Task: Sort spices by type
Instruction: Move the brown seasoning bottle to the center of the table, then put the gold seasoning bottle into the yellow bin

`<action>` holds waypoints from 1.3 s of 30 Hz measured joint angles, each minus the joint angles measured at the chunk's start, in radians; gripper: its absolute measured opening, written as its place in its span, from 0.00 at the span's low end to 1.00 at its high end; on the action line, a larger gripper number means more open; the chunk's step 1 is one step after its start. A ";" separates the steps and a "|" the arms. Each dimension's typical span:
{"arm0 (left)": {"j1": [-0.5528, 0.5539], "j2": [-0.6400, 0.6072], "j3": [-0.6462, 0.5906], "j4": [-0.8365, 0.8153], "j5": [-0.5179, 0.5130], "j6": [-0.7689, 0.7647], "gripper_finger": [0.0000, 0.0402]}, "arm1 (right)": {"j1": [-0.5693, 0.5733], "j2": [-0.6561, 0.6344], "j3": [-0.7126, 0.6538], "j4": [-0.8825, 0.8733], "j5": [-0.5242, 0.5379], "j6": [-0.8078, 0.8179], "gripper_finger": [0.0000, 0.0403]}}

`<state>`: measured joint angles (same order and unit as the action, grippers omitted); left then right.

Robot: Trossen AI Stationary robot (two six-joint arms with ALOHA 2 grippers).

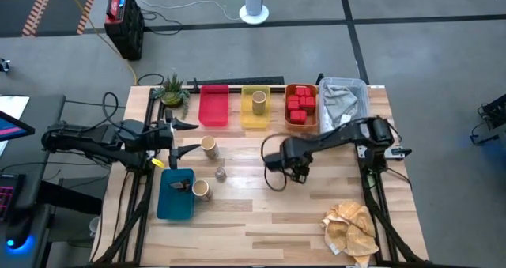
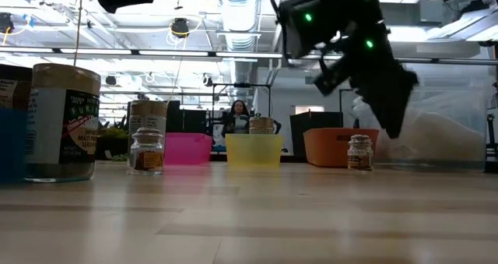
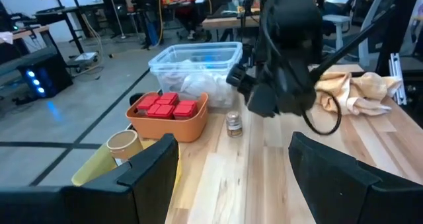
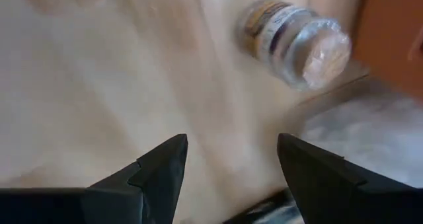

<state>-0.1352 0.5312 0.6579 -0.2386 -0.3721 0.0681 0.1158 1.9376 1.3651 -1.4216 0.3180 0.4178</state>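
Next, my right gripper moves the tiny glass jar (image 2: pixel 359 153) over in front of the yellow tray (image 1: pixel 248 144), because the jar is standing next to the orange tray, far from my left gripper.
My right gripper (image 1: pixel 298 173) (image 4: pixel 231 141) is open and hovers over the table in front of the orange tray (image 1: pixel 301 124). A tiny glass jar (image 4: pixel 297 36) (image 2: pixel 359 153) stands on the wood just beyond its fingertips, untouched. My left gripper (image 1: pixel 198 137) (image 3: pixel 232 141) is open and hangs above the table beside a tan cylinder (image 1: pixel 209 147). Another tan cylinder (image 1: pixel 202 190) stands by the blue tray (image 1: pixel 170 206), and one (image 1: pixel 258 102) stands in the yellow tray (image 1: pixel 254 121). A small jar (image 1: pixel 220 173) stands mid-table. Red tins (image 1: pixel 300 106) fill the orange tray.
A red tray (image 1: pixel 213 107) sits at the far edge next to the yellow one. A clear plastic bin (image 1: pixel 345 100) with cloth stands at the far right, a small plant (image 1: pixel 172 90) at the far left. A beige cloth (image 1: pixel 352 228) lies near the right front corner.
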 joint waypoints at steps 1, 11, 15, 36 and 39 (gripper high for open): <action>0.000 -0.003 0.000 -0.002 0.000 -0.003 0.69 | 0.014 0.016 -0.017 -0.011 0.038 -0.005 0.69; 0.000 -0.001 0.000 0.009 0.000 0.005 0.69 | 0.043 0.188 -0.092 -0.004 0.246 0.058 0.68; 0.000 -0.002 0.000 0.011 0.000 0.005 0.69 | 0.013 0.222 -0.056 0.031 0.336 0.119 0.68; 0.000 0.022 0.000 -0.058 0.000 -0.050 0.69 | -0.018 -0.131 0.032 0.423 0.421 0.010 0.68; 0.000 0.090 0.000 -0.037 0.000 -0.082 0.69 | -0.029 -0.232 -0.017 0.571 0.398 0.054 0.68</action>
<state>-0.1352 0.6212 0.6582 -0.2757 -0.3721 -0.0136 0.0865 1.7056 1.3480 -0.8508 0.7160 0.4715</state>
